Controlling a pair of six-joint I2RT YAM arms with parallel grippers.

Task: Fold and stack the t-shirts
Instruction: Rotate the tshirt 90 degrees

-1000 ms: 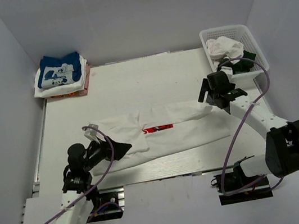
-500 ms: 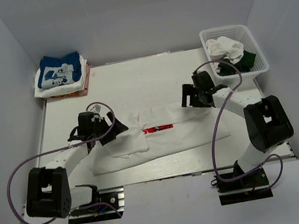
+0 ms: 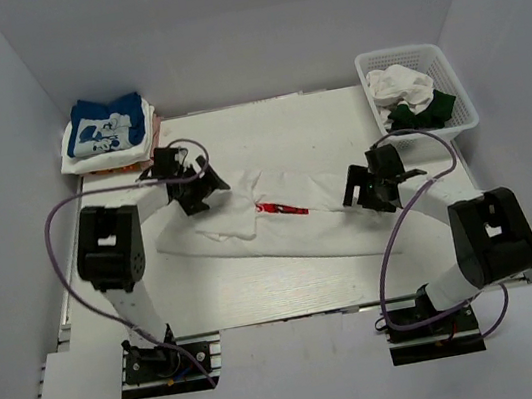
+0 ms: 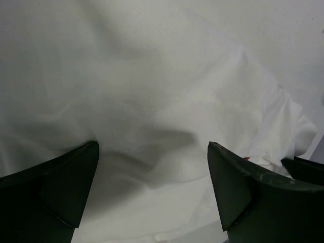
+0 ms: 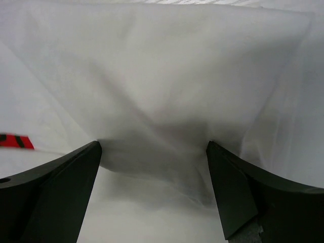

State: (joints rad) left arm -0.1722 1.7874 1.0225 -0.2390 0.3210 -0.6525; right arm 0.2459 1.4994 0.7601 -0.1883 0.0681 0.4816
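Note:
I should swing the t-shirt's end to the table's front edge (image 3: 298, 306) with my right gripper before both grippers fold that end back, because the white t-shirt (image 3: 302, 232) lies crosswise under both grippers.
A large white t-shirt (image 3: 316, 227) with a red logo (image 3: 281, 208) lies stretched slantwise across the table, bunched along its length. My left gripper (image 3: 204, 191) is over its back left end, jaws wide open, with white cloth (image 4: 152, 101) under and between the fingers. My right gripper (image 3: 362, 190) is over its right part, also wide open above the cloth (image 5: 152, 91). A red bit of the logo (image 5: 15, 140) shows at the left of the right wrist view. A blue t-shirt (image 3: 105, 126) with white cartoon print tops a folded stack at the back left.
The stack has white (image 3: 88, 163) and pink (image 3: 154, 141) shirts under the blue one. A white basket (image 3: 464, 87) at the back right holds a white cloth (image 3: 400, 84) and a dark green one (image 3: 429, 108). White walls close in the table.
My left gripper moved from the near left to the shirt's back left end. My right gripper shifted down and nearer. The shirt now lies more slantwise.

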